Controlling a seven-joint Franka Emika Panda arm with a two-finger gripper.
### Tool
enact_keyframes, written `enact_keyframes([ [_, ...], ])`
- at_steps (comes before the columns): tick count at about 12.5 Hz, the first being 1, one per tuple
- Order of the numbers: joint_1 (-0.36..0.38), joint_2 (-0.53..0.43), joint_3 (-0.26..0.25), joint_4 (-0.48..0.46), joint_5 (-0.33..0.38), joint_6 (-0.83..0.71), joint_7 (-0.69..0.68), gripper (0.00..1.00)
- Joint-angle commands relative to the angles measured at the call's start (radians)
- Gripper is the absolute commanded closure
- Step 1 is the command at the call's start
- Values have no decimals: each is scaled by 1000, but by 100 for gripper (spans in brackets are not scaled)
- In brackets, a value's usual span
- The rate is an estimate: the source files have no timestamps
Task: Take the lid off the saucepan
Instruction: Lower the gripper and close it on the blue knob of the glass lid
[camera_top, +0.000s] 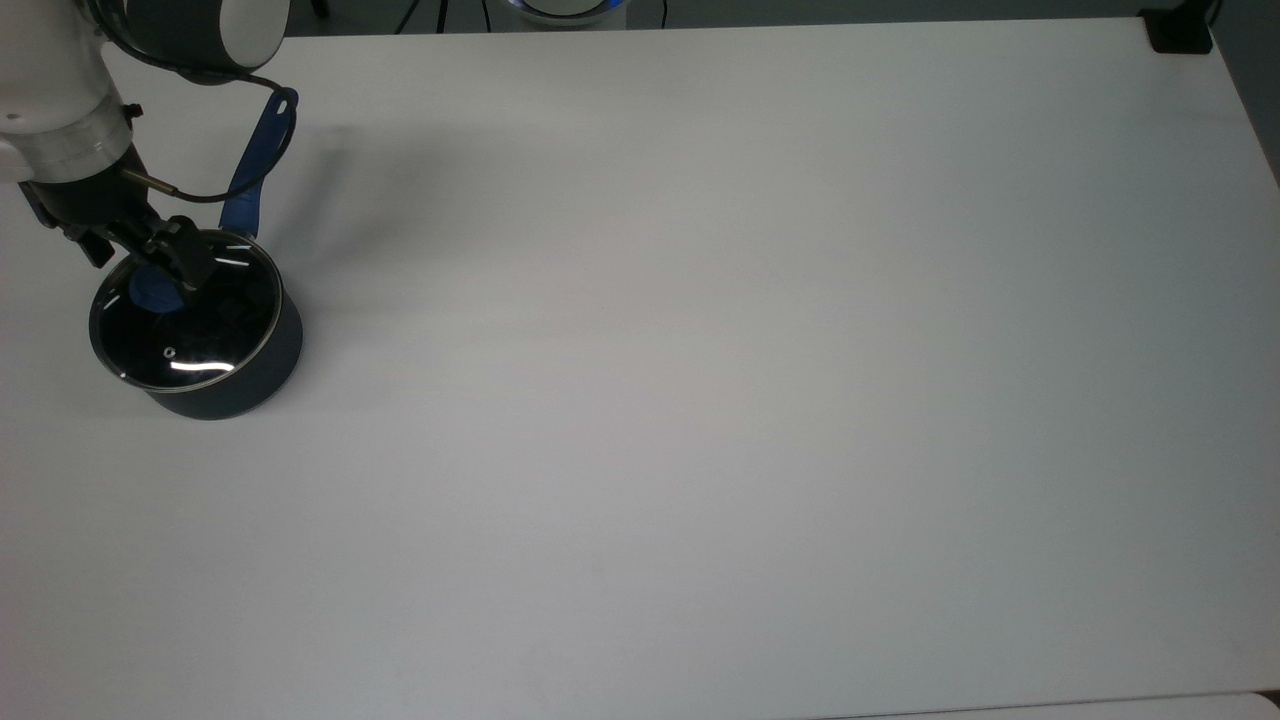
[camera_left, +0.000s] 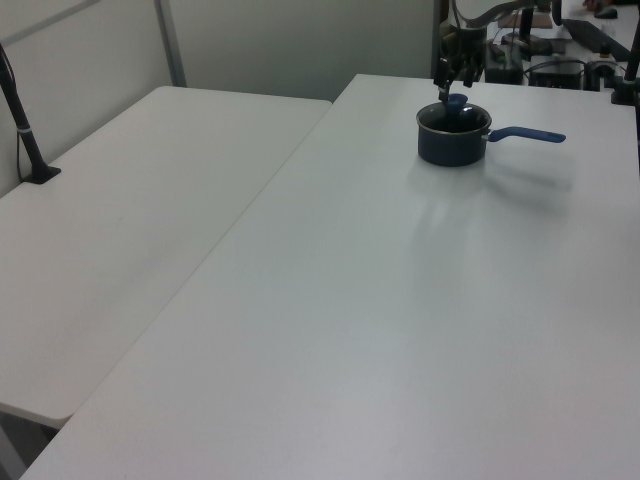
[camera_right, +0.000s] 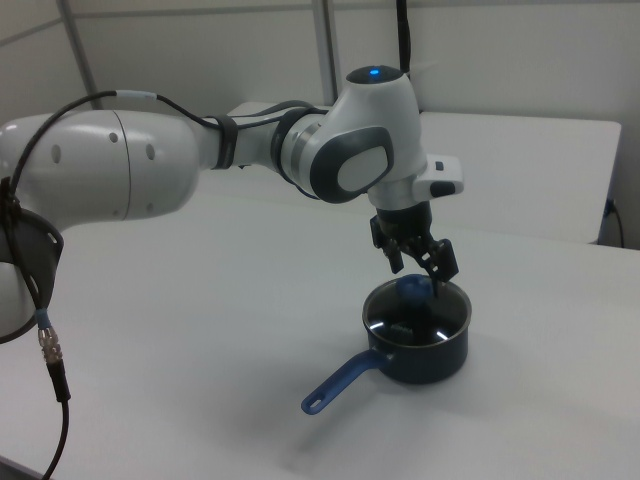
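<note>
I expect the glass lid (camera_left: 440, 117) to come free and leave the saucepan in place when I lift the lid's blue knob, because the lid lies flat on the saucepan's rim (camera_left: 454, 132).
The dark navy saucepan (camera_top: 245, 385) stands near the top view's left edge, its long blue handle (camera_top: 258, 165) pointing toward the far side. The clear glass lid (camera_top: 200, 325) lies flat on the pan, and its blue knob (camera_top: 150, 291) is partly hidden by the arm. My gripper (camera_top: 143, 268) hangs open right over the knob. In the right view the gripper (camera_right: 421, 270) has one finger on each side of the knob (camera_right: 411, 288), their tips level with its top. The left view shows the saucepan (camera_left: 450, 143) far off, with the gripper (camera_left: 452, 84) above it.
The pan stands on a large white table (camera_top: 700, 400). A black clamp (camera_top: 1180, 35) sits at its far right corner in the top view. A second white table (camera_left: 130, 230) adjoins in the left view, with a black post (camera_left: 28, 135) on it.
</note>
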Motion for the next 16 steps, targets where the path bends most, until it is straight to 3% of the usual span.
enact_keyframes([
  [1,25,-11,-10,-16,10,-23,-30,0],
  [7,24,-3,-10,-33,7,-9,-47,3],
  [8,22,-3,-10,-33,9,-9,-51,12],
  [9,22,-5,-10,-33,12,-9,-62,28],
  [11,22,-6,-10,-33,13,-12,-82,45],
  [13,21,-12,-11,-32,18,-17,-94,53],
  [16,22,-34,-13,-32,21,-26,-93,54],
])
